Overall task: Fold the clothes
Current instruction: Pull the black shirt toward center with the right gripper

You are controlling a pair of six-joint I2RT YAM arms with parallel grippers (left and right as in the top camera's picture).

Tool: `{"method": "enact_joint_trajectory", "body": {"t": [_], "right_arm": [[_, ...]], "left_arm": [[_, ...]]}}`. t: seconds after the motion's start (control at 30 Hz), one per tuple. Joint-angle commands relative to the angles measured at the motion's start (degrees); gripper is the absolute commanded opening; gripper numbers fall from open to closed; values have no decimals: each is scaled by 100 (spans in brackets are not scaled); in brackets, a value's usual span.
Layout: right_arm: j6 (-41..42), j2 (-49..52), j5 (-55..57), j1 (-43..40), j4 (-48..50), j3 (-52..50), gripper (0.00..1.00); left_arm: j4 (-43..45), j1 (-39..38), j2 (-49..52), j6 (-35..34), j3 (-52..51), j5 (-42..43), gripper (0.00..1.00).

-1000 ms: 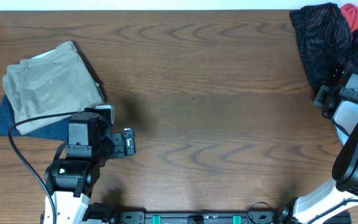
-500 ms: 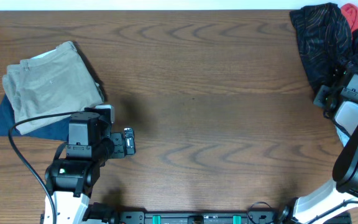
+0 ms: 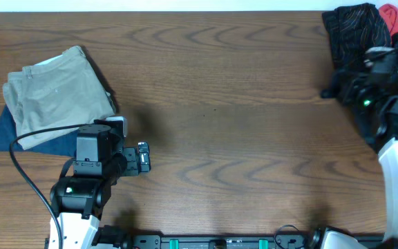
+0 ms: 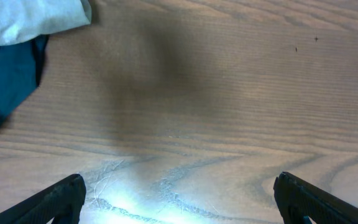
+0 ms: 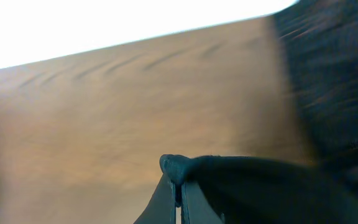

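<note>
I should keep pulling with my right gripper where it pinches the black jersey's fold (image 5: pixel 194 165), as the middle wood (image 3: pixel 230 130) is clear. I should pull until the pinched part is near the middle of the table, then let go.
The black jersey (image 3: pixel 351 31) with fine copper-orange lines lies bunched at the table's far right corner; it also fills the right side of the right wrist view (image 5: pixel 331 74). My right gripper (image 3: pixel 337 88) is at the jersey's lower left edge, blurred by motion. In the right wrist view its jaws (image 5: pixel 179 190) are shut on a pinched fold of the dark fabric. My left gripper (image 3: pixel 144 158) is open and empty, low over bare wood near the front left; its fingertips (image 4: pixel 179 202) stand wide apart.
Folded khaki trousers (image 3: pixel 54 93) lie on a navy garment (image 3: pixel 9 131) at the left, and both show at the top left of the left wrist view (image 4: pixel 17 37). A red garment (image 3: pixel 396 17) lies behind the jersey at the far right corner.
My right arm has swung up and to the left, away from the table's right edge, with jersey fabric in its jaws. The left arm has not moved.
</note>
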Motion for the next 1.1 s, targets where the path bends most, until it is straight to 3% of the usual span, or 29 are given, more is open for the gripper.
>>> {"method": "enact_joint_trajectory", "body": {"t": [0.0,0.13,0.3,0.5,0.77,0.8,0.83,0.97,1.0,1.07], "right_arm": [[11,-129,-833,629,-531,0,1],[17,-90,-962,1698,-1051,-4,1],[496,9,-901,3195,-721,-4,1],[1283,83,332,4721,-256,-4,1],[1576,109,1434,5519,-275,-4,2],[1576,109,1569,5488,-295,-4,8],[1576,109,1722,5438,-313,-4,21],[1547,109,2035,5080,-315,-4,87],[1502,109,2041,4977,-315,-4,99],[1327,109,2046,4725,-361,-4,99]], "left_arm": [[-2,20,7,-13,114,72,98],[-2,20,7,-11,114,72,98],[0,20,7,-11,114,72,98],[-4,20,7,-13,114,72,98],[2,20,7,-13,114,74,98],[4,20,7,-13,114,74,98],[11,20,7,-13,114,74,98],[44,20,7,-269,114,76,98],[46,20,7,-439,114,76,98],[50,20,7,-809,114,76,98]]}}
